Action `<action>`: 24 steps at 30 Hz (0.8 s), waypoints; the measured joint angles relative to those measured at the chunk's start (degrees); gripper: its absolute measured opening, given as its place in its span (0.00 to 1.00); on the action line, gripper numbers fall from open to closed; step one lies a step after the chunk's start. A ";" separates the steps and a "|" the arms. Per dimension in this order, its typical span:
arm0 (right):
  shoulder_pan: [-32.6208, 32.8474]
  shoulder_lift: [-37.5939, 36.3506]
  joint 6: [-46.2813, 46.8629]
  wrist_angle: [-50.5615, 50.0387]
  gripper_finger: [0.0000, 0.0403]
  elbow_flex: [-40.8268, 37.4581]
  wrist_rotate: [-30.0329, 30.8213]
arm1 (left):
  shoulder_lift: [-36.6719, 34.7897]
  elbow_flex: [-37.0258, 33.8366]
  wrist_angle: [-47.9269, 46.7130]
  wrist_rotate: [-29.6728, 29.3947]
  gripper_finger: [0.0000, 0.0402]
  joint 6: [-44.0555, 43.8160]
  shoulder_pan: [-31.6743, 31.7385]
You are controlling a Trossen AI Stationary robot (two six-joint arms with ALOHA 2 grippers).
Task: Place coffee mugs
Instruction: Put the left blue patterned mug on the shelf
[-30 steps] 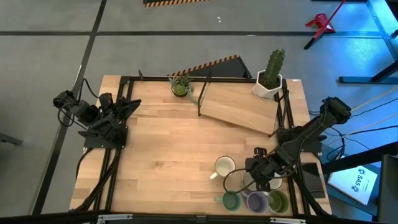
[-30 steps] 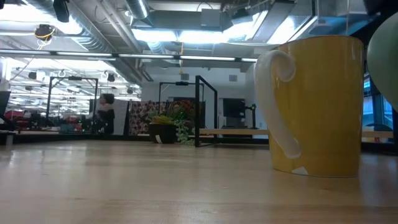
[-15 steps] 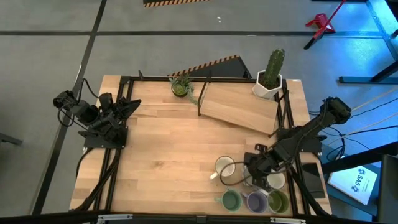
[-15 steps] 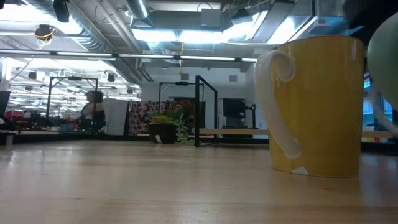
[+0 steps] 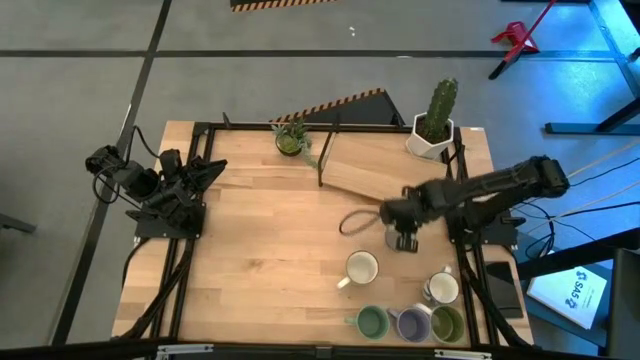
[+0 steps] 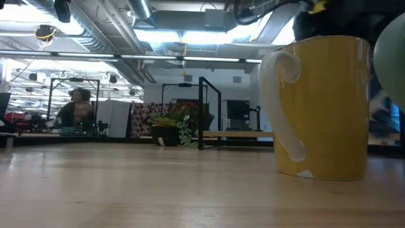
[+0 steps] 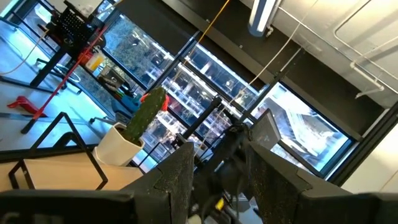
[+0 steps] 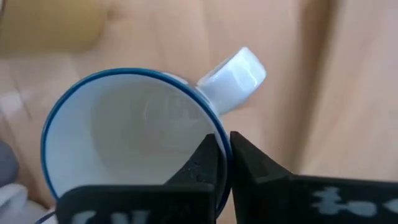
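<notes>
The raised board is clear, with the white mug's opening up, so my right gripper should go on to the board's corner near the green plant and let go there.
My right gripper reaches over the middle of the table, shut on a white mug with a blue rim, which is mostly hidden under the gripper in the high view. Near the right front stand the other mugs: a white one, a yellow one with a white inside, a green one, a lavender one and a second green one. One mug fills the low view, handle to its left. My left gripper waits open at the table's left edge. My right gripper pinches the mug's rim right beside the handle, one finger inside the cup and one outside. The fingers come slanting from the table's right. The mug is off the table, mouth toward the wrist camera.
A raised wooden board lies at the far right, with a cactus in a white pot behind it and a small green plant at the far middle. Black frame rods stand there. Bare wood spreads across the table's middle and left.
My right gripper has shut on the white mug's rim among the mugs at the near right, then lifted it and carried it toward the far edge and somewhat left. The mug has left its place in the group; the others have stayed.
</notes>
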 joint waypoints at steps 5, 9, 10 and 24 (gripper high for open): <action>-10.35 0.40 -10.98 -0.08 0.01 6.21 0.02 | 0.00 0.00 -0.01 0.00 0.35 -0.01 0.00; -20.31 1.76 -17.11 -0.67 0.00 10.34 0.17 | 0.00 0.00 -0.01 0.07 0.35 -0.31 0.01; -22.79 2.39 -18.76 -0.52 0.00 11.38 0.39 | -0.01 0.00 -0.01 0.07 0.35 -0.32 0.01; -38.29 21.48 -32.29 -0.33 0.00 32.98 -0.13 | 0.00 0.00 -0.01 0.04 0.35 -0.34 0.01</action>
